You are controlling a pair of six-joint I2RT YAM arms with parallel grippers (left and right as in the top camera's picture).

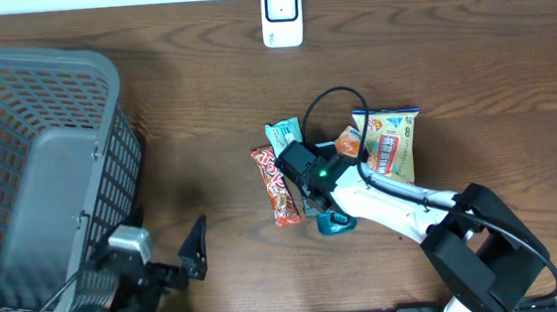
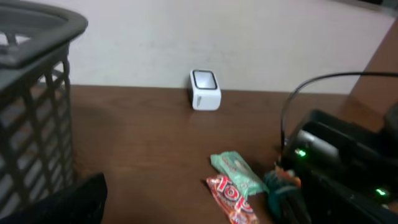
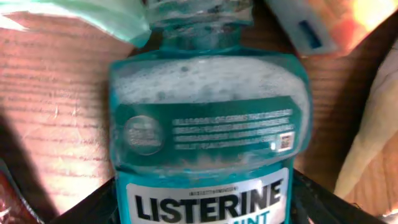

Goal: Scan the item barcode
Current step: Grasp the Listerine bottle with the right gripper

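The Listerine bottle is lying flat, and its broad label side (image 3: 208, 134) fills my right gripper. I should tip the bottle onto its narrow edge (image 3: 305, 115) and grip its thinner width.
A teal Listerine bottle (image 3: 205, 124) lies on the wooden table with its cap pointing away from the right wrist camera. Its foamy liquid and white label fill that view. My right gripper (image 3: 205, 202) straddles it, one black finger (image 3: 93, 208) against each side of the label end. From overhead, the right gripper (image 1: 310, 173) covers most of the bottle (image 1: 336, 222). The white scanner (image 1: 281, 13) stands at the far table edge, also in the left wrist view (image 2: 204, 90). My left gripper (image 1: 185, 261) hovers open near the front edge, holding nothing.
A grey mesh basket (image 1: 21, 176) fills the left side. Around the bottle lie a red snack packet (image 1: 277, 186), a mint-green packet (image 1: 284, 136) and a yellow-orange bag (image 1: 389, 142). A black cable (image 1: 329, 97) loops over the right gripper.
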